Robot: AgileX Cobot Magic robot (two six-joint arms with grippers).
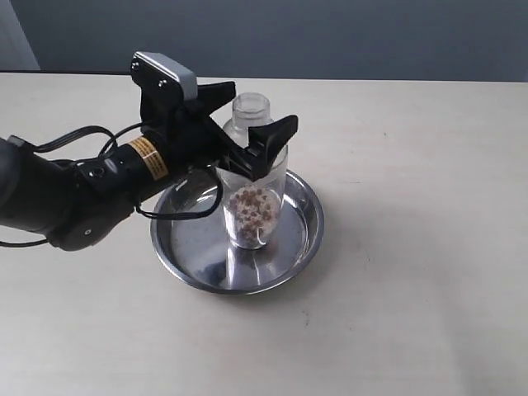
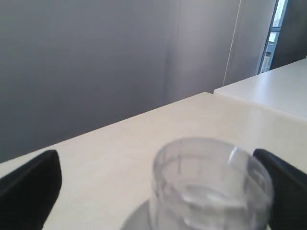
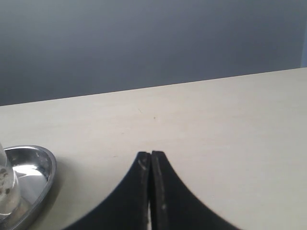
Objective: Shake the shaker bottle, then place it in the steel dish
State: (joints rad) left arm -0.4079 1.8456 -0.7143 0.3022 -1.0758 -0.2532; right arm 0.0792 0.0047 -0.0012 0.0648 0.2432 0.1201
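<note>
The shaker bottle is standing upright in the steel dish (image 1: pixel 252 233). My left gripper should move up next with its fingers open until they are clear of the bottle's top (image 1: pixel 251 107).
The shaker bottle (image 1: pixel 256 198) stands upright on the flat base of the steel dish (image 1: pixel 309 239), with pinkish-brown granules in its lower part. My left gripper (image 1: pixel 262 106) is open, its black fingers on either side of the bottle's shoulder and clear round top. In the left wrist view the bottle's top (image 2: pixel 211 182) sits between the spread fingers (image 2: pixel 29 187), nearer the far one, with a gap on the other side; a bit of dish (image 2: pixel 139 218) shows below. My right gripper (image 3: pixel 151 154) is shut on nothing, away from the dish (image 3: pixel 43 167) and bottle (image 3: pixel 5 191).
The pale tabletop (image 1: pixel 412 124) runs around the dish on all sides. A grey wall (image 1: pixel 330 33) backs the table's far edge. The left arm's black body and cables (image 1: pixel 82 181) lie left of the dish.
</note>
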